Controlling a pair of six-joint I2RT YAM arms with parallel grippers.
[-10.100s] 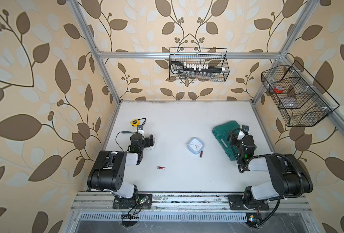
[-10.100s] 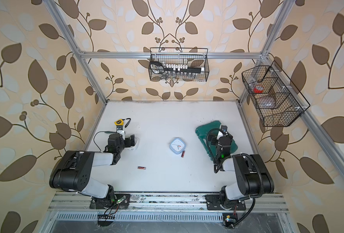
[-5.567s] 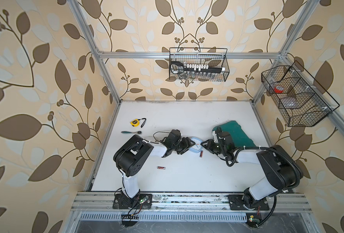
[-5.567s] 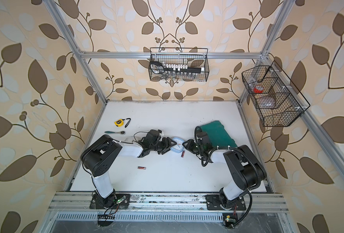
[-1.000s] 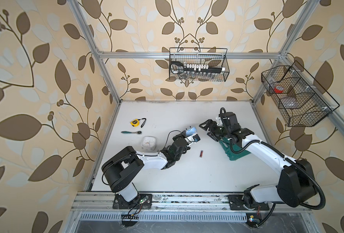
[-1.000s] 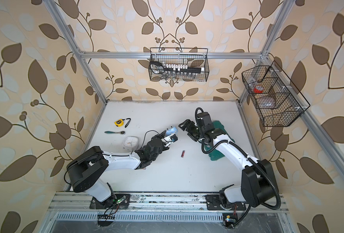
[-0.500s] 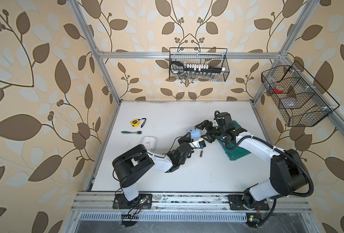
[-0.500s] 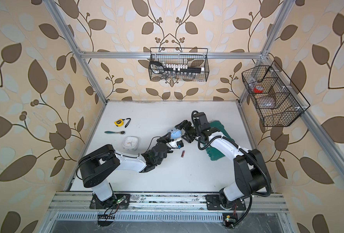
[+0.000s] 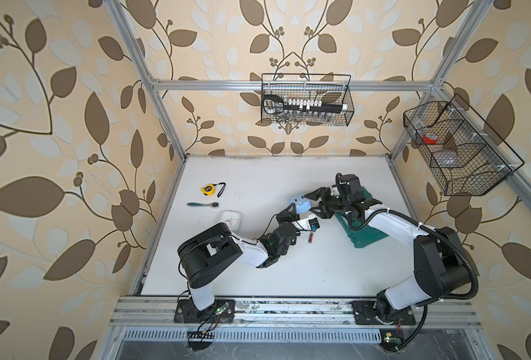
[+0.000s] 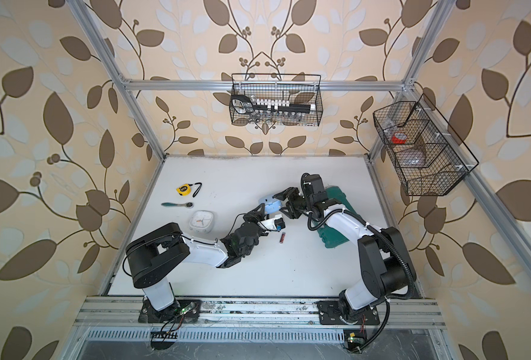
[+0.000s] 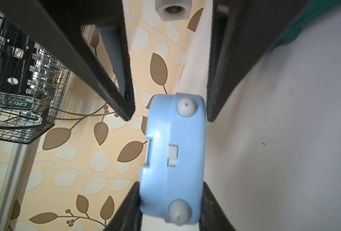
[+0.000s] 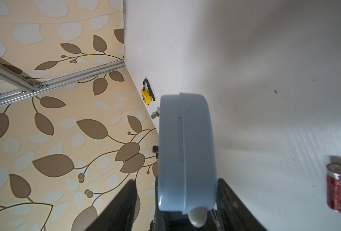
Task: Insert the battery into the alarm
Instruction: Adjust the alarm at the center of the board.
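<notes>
My right gripper should close at the alarm's loose end, since a gap shows beside its finger there, before my left gripper opens and moves away.
A blue alarm hangs edge-on above the middle of the white table, with my left gripper shut on its lower end. The alarm shows grey feet and a side switch. My right gripper stands open around the alarm's other end. One of its fingers is close against the alarm, while the other stands off with a gap. A red battery lies on the table just below both grippers.
A white clock lies face up at the left, with a ratchet wrench and a yellow tape measure behind it. A green case lies under my right arm. Wire baskets hang on the back and right walls.
My right gripper has moved left onto the raised alarm and its jaws have narrowed around it. My left gripper has closed on the alarm and lifted it.
</notes>
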